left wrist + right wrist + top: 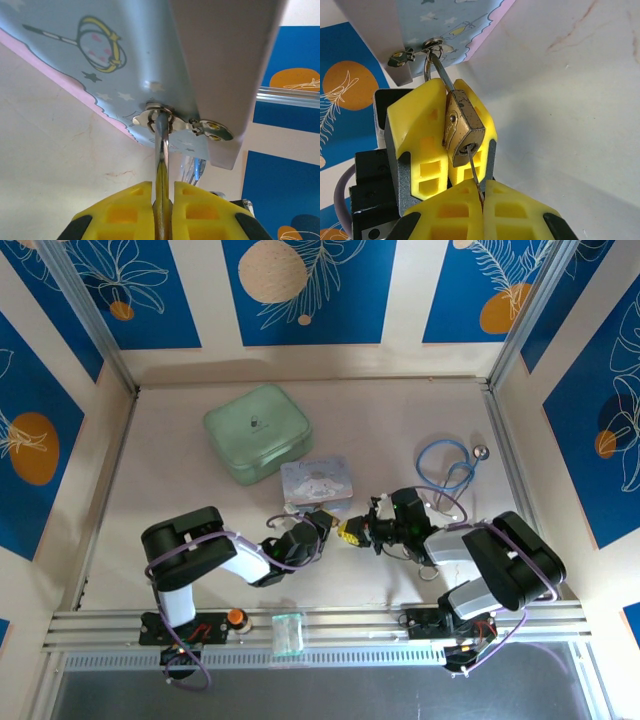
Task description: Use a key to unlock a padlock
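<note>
The key's blade sits shallow in the padlock's keyhole [469,148], so my right gripper should push it deeper, then open and regrip the key's head before turning it.
The brass padlock [462,125] hangs by its thin silver shackle [431,60] from the hasp of the pale blue tin [445,20]. My left gripper [162,187] is shut on the padlock body [162,212]; its yellow fingers [417,120] flank the lock in the right wrist view. The small thin key [474,170] sits in the keyhole at the lock's lower end. My right gripper [481,187] is shut on the key's outer end. In the top view the left gripper [322,523] and right gripper [357,531] meet just in front of the tin [317,483].
A pale green case [258,432] lies behind the tin at the back left. A blue looped stethoscope [447,465] with a round metal end [481,451] lies at the right. A small clear box [288,632] sits on the front rail.
</note>
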